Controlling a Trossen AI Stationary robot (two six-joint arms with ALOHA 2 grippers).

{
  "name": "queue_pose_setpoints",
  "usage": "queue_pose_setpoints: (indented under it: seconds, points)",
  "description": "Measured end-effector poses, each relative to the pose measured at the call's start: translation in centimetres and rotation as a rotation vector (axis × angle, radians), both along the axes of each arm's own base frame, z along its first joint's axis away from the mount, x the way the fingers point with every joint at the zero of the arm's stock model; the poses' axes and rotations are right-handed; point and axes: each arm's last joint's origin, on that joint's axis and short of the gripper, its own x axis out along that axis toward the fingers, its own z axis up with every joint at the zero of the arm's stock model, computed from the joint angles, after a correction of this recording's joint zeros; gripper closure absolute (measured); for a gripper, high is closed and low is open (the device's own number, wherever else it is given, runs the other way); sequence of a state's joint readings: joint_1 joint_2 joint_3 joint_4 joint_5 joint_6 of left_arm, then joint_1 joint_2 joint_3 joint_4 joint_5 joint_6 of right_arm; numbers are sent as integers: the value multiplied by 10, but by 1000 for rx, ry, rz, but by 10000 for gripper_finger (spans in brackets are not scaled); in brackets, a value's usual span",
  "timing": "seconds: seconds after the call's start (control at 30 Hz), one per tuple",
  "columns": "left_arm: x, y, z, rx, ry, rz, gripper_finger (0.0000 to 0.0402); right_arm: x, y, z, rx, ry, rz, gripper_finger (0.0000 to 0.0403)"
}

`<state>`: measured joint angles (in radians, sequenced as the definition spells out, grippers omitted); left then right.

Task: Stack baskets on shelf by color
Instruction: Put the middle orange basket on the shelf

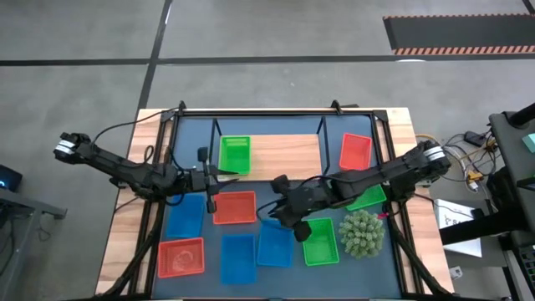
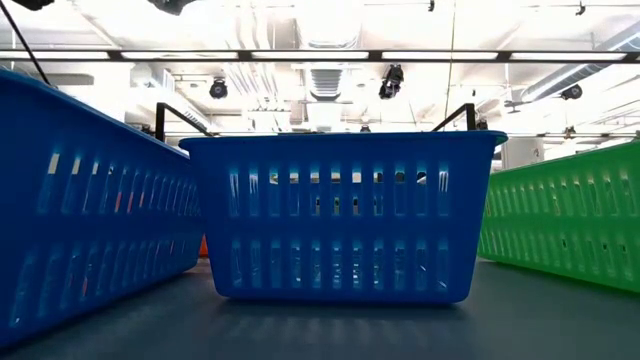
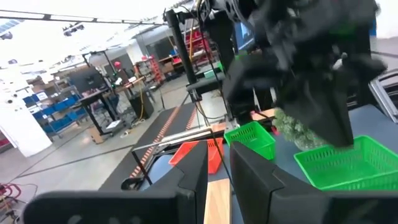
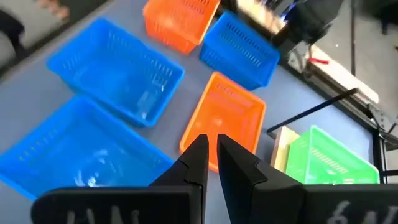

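The middle orange-red basket's nearest rim [image 1: 255, 206] is clear of the blue baskets, so my right gripper should keep going down to that rim and close there.
The shelf [image 1: 288, 152] is a light-wood board at the mat's far side. A green basket [image 1: 234, 155] rests on its left end and an orange-red basket [image 1: 355, 151] just past its right end. My left gripper [image 1: 227, 173] hovers part open just near of the green basket, its fingers [image 3: 193, 171] aimed across the board. My right gripper [image 1: 269, 209] is slightly open above the mat, beside an orange-red basket [image 1: 234, 207] that fills the middle of its wrist view [image 4: 224, 118]. Blue [image 1: 275, 244], green [image 1: 320, 240] and orange-red [image 1: 180, 257] baskets stand on the mat.
A spiky green plant ball [image 1: 361, 232] sits near the mat's right side. Another green basket [image 1: 369, 198] lies partly under my right arm. Two more blue baskets [image 1: 185, 215] [image 1: 237, 257] stand on the left half. The low view is walled in by a blue basket [image 2: 340, 215].
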<state>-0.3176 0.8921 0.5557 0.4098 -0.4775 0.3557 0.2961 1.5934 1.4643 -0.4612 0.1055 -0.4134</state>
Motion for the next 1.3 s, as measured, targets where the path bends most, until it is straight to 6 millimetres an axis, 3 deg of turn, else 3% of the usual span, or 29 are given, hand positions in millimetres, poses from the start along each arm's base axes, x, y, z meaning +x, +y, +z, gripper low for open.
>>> queue_pose_setpoints:
  seconds: [0.27,0.57,0.8,1.0,1.2,1.3]
  points:
    - [-1,0,1,-3,-6,-1,350,26,-8,-37,-131,81,58,376]
    - [-1,0,1,-2,-7,-2,350,40,-19,-68,-221,156,98,371]
    - [0,0,0,-2,-2,-5,350,45,-17,-81,-322,171,207,293]
    - [0,-1,0,-7,-1,-11,350,50,-23,-79,-348,122,218,228]
    - [0,-3,0,-8,-2,-19,350,57,-36,-79,-329,84,225,212]
    - [0,-3,0,-8,-2,-19,350,62,-40,-89,-317,89,236,211]
